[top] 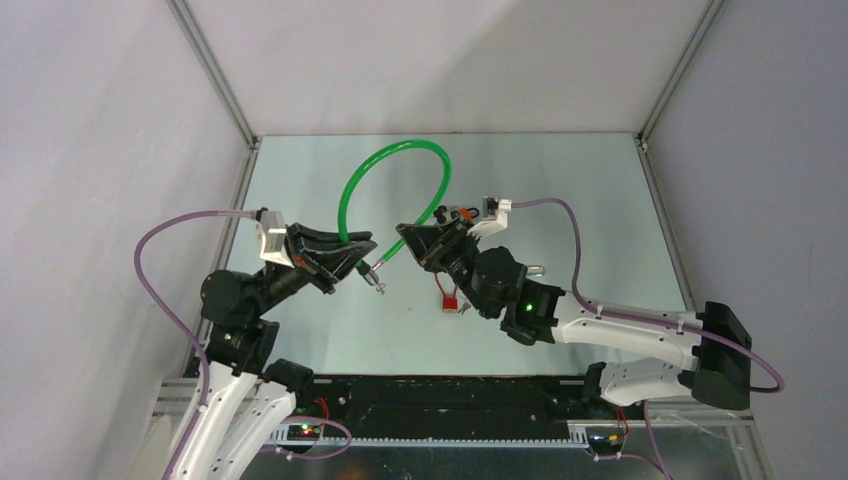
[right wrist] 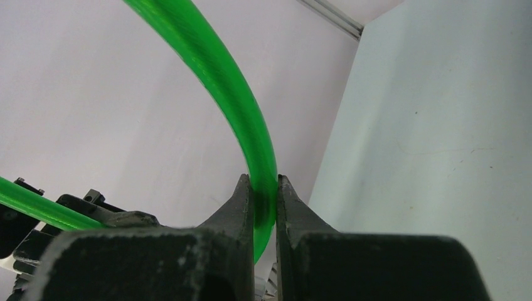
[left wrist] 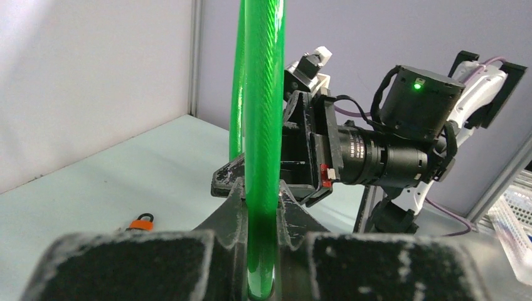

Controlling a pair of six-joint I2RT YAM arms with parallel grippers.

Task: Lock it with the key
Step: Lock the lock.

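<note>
I should next let go of my left gripper's end of the cable, as my right gripper is closed on the green cable's other end (top: 393,251). My left gripper should then close again just above the black lock body (top: 372,276).
A green cable lock (top: 372,165) arches over the table between the two grippers. My left gripper (top: 352,248) is shut on one end of it, and a metal tip (top: 374,277) hangs just below the fingers. In the left wrist view the cable (left wrist: 263,94) rises straight up from between the closed jaws of the gripper (left wrist: 262,188). My right gripper (top: 412,238) is shut on the other end. In the right wrist view the cable (right wrist: 219,69) curves up and left from the gripper (right wrist: 263,185). A small red padlock with a key beside it lies on the table under the right arm.
A small orange and black item (left wrist: 142,222) lies on the table beyond the right gripper; it also shows in the top view (top: 462,212). The table (top: 560,200) is walled by grey panels on three sides. The right arm's wrist (left wrist: 383,157) is in the right half of the left wrist view.
</note>
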